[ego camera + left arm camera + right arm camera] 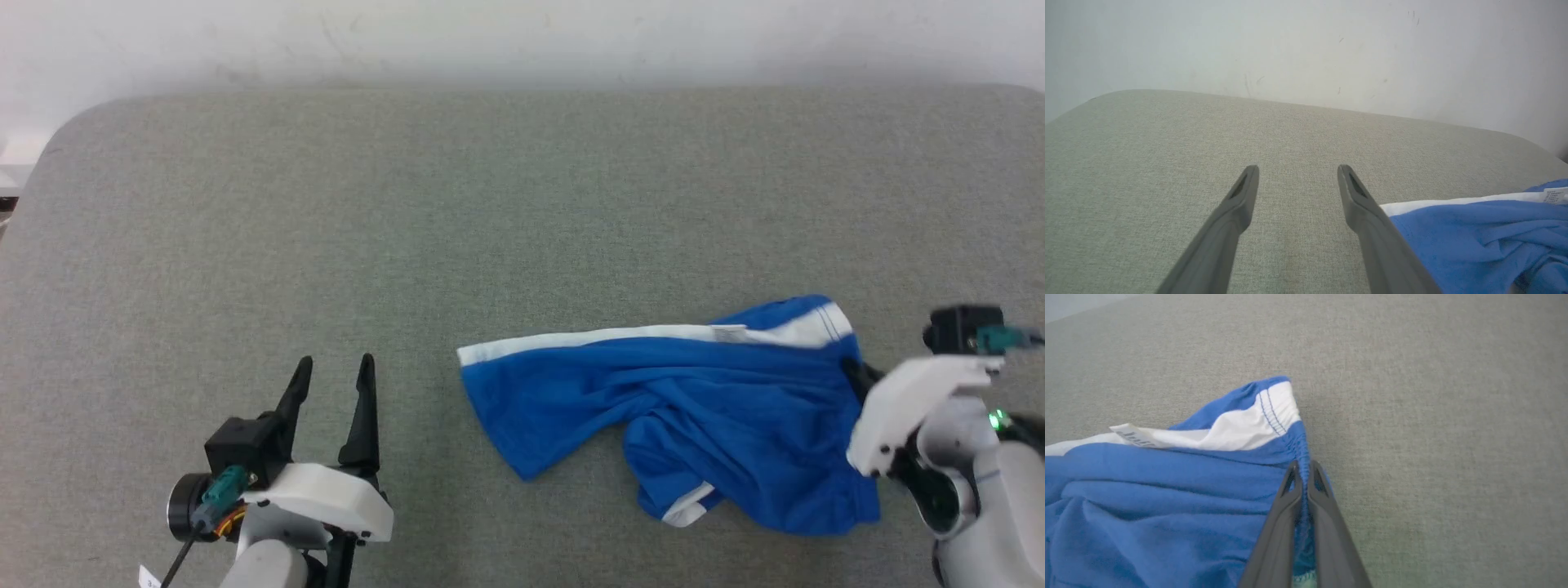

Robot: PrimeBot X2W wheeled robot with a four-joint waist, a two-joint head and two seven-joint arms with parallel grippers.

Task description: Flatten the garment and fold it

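Observation:
My gripper will lift the white-striped corner, and the shorts' other leg (664,461) will then hang down in a bunch, because a crumpled white-striped end (690,504) sticks out below the folds.
The garment (694,400), a pair of bright blue shorts with white stripes, lies crumpled on the grey table at the right. My right gripper (1302,467) is shut on its gathered waistband edge, the blue fabric pinched between both fingers; in the head view that gripper (853,371) sits at the garment's right end, mostly hidden by its white housing. A small white label (1133,437) sticks out near the white stripe. My left gripper (333,371) stands open over bare table, left of the garment's white-trimmed hem. In the left wrist view the left gripper (1298,173) holds nothing, with the garment (1478,241) to its right.
The grey fabric-covered table (408,204) has rounded far corners and meets a pale wall (522,41) at the back. Open surface stretches to the left and behind the garment.

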